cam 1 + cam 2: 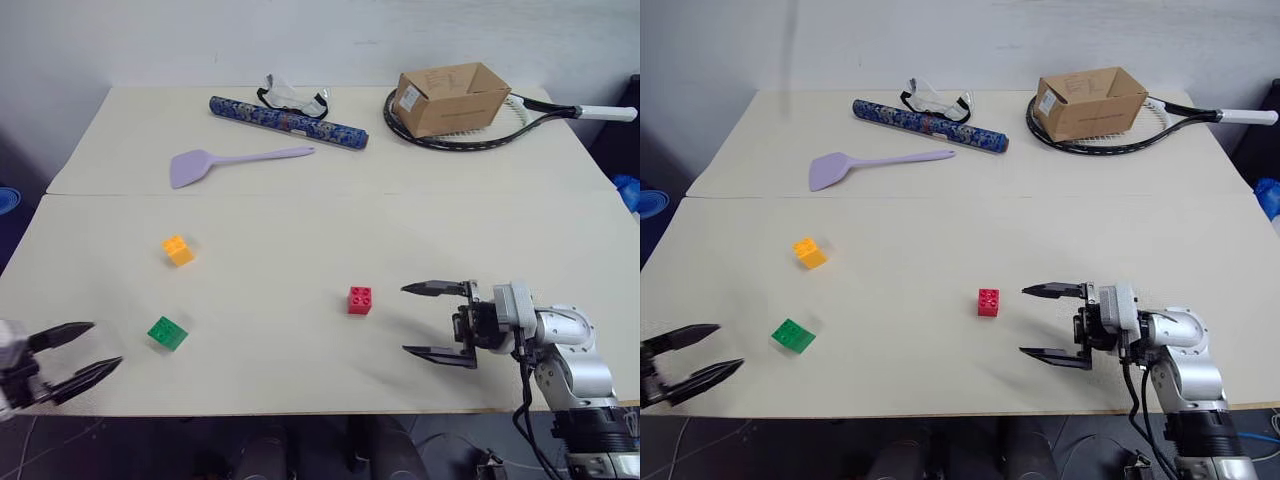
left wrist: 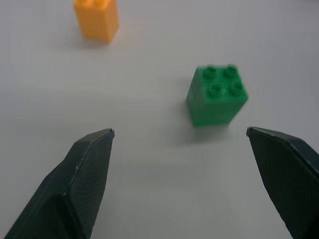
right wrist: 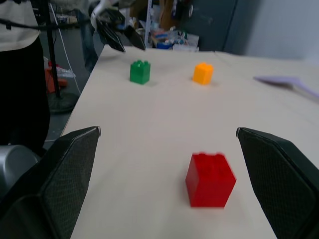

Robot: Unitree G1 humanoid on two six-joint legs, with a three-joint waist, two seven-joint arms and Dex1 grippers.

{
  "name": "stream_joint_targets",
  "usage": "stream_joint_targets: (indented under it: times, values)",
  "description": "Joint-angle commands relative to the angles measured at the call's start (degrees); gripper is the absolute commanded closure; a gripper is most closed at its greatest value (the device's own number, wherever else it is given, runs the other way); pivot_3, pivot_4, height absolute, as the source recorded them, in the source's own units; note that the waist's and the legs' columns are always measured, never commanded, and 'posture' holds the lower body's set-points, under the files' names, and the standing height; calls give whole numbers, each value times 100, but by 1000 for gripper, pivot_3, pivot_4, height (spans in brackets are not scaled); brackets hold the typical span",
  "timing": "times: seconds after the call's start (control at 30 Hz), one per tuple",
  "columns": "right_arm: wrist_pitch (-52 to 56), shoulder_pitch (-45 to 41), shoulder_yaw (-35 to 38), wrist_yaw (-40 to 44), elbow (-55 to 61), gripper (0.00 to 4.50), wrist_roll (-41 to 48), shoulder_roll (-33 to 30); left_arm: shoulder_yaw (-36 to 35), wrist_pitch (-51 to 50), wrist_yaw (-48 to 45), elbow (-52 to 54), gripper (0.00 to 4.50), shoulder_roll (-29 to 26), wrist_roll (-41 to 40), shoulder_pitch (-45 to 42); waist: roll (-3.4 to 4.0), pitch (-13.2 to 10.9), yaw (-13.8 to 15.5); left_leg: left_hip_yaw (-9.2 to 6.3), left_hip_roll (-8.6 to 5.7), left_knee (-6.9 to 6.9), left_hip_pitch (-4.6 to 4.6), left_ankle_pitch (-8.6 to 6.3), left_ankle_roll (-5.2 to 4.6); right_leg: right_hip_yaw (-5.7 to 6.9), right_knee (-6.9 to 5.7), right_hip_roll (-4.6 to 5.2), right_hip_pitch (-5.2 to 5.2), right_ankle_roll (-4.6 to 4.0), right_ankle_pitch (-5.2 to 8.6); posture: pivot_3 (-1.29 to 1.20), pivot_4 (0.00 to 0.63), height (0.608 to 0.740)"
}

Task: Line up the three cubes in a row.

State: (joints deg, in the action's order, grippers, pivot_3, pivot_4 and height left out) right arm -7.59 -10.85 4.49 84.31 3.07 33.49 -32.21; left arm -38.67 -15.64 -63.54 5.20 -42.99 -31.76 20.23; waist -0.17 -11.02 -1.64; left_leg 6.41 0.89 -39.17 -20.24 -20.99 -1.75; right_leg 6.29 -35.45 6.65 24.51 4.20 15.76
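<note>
The green cube (image 1: 167, 333) is far from my right gripper, so my left gripper should place it next to the red cube before getting the yellow-orange cube.
Three studded cubes stand apart on the cream table (image 1: 300, 230). The red cube (image 1: 360, 300) is near the middle front, the green cube (image 1: 167, 332) at the front left, the yellow-orange cube (image 1: 178, 250) behind the green one. My right gripper (image 1: 440, 320) is open, pointing left at the red cube (image 3: 210, 179), a short gap away and holding nothing. At the table's front left corner my left gripper (image 1: 85, 355) is open and empty, aimed at the green cube (image 2: 217, 95), with the yellow-orange cube (image 2: 96, 19) beyond.
Along the back of the table lie a lilac spatula (image 1: 235, 162), a patterned blue tube (image 1: 288, 121), safety glasses (image 1: 292, 97) and a brown cardboard box (image 1: 452, 97) on a racket (image 1: 540, 112). A seam (image 1: 300, 193) crosses the table.
</note>
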Motion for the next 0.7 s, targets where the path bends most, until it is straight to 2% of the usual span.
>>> stream_joint_targets:
  times: [0.03, 0.23, 0.57, 0.7]
  values:
    - [62, -120, -2, -207, 443, 26, 179, 55, 196, 81, 565, 630, 0, 540, -9, 168, 0, 0, -16, 1, 1, 1, 1, 0, 0, 0, -2, -3, 0, 0, 0, 0, 150, 740]
    - [103, -44, -138, -320, 552, 26, 112, 120, 502, 720, 1336, 116, 0, 1112, 504, -251, -10, 6, 59, 9, -1, 1, 4, 5, -8, 2, -3, -4, -2, 0, 0, 0, 150, 740]
    - [-15, 92, -173, -470, 519, 0, -44, 114, 914, 1154, 1158, -327, 3040, 1226, 452, -474, -14, 9, 146, 11, -2, -2, 4, 3, -12, 1, -1, -1, -2, 1, -1, 0, 150, 740]
    - [-45, 235, -93, -563, 589, 0, -66, 45, 1063, 1165, 842, -492, 3047, 1009, 389, -729, -16, 10, 162, 11, -3, -2, 5, 6, -14, 1, -4, -1, -3, 1, -1, 0, 150, 740]
